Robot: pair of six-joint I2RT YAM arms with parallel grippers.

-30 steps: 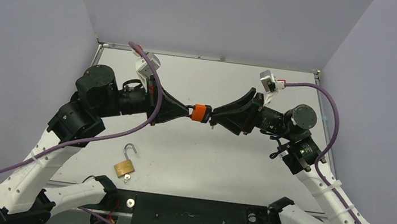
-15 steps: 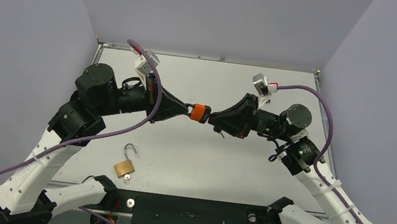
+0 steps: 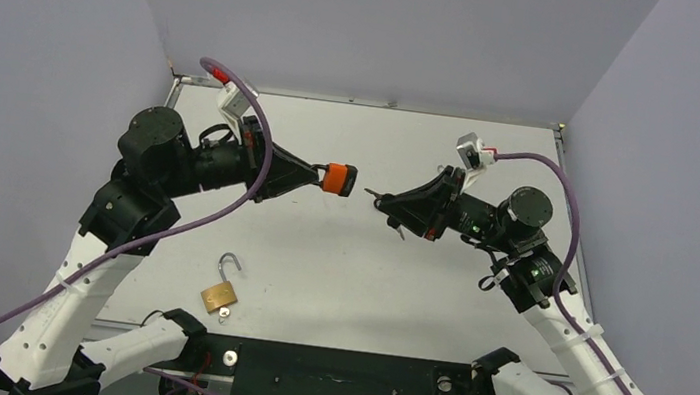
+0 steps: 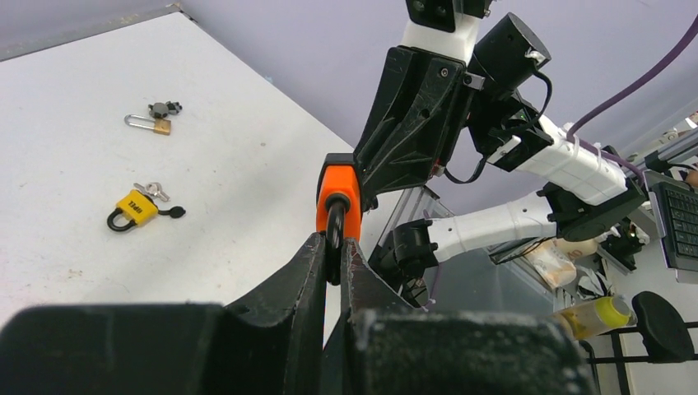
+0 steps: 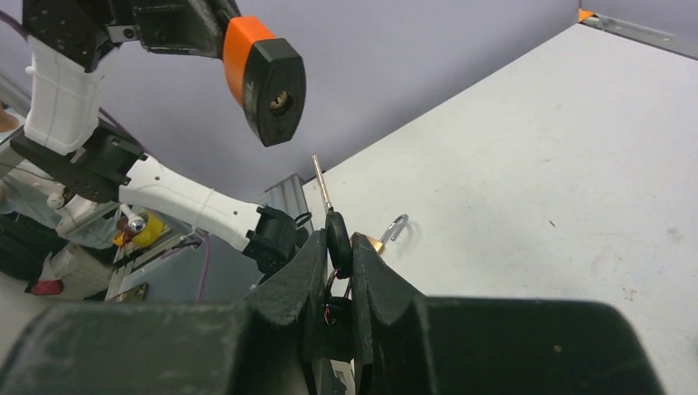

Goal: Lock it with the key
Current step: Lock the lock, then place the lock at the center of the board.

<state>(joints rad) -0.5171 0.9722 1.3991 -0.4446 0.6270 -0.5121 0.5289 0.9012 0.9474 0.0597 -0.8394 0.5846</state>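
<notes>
My left gripper should keep lowering the padlock and let go of it on the white tabletop (image 3: pixel 326 239), which is open below, as the key is clear of the orange padlock's keyhole (image 5: pixel 281 101).
My left gripper (image 3: pixel 319 175) is shut on the black shackle of an orange padlock (image 3: pixel 336 178) and holds it in the air; in the left wrist view (image 4: pixel 333 245) the padlock (image 4: pixel 339 193) stands above the fingertips. My right gripper (image 3: pixel 386 199) is shut on the black head of a key (image 5: pixel 337 234), with its blade pointing up towards the padlock's black keyhole end (image 5: pixel 276 82). The key's tip is a short gap away from the keyhole, not in it.
An open brass padlock (image 3: pixel 220 292) with keys lies on the table near the front left and shows past my right fingers (image 5: pixel 388 236). A yellow padlock (image 4: pixel 134 208) and a small brass padlock (image 4: pixel 151 123) lie on the table in the left wrist view.
The padlock and the key were joined between the two grippers. My left arm has drawn back to the left with the padlock, and a gap has opened between it and the key.
</notes>
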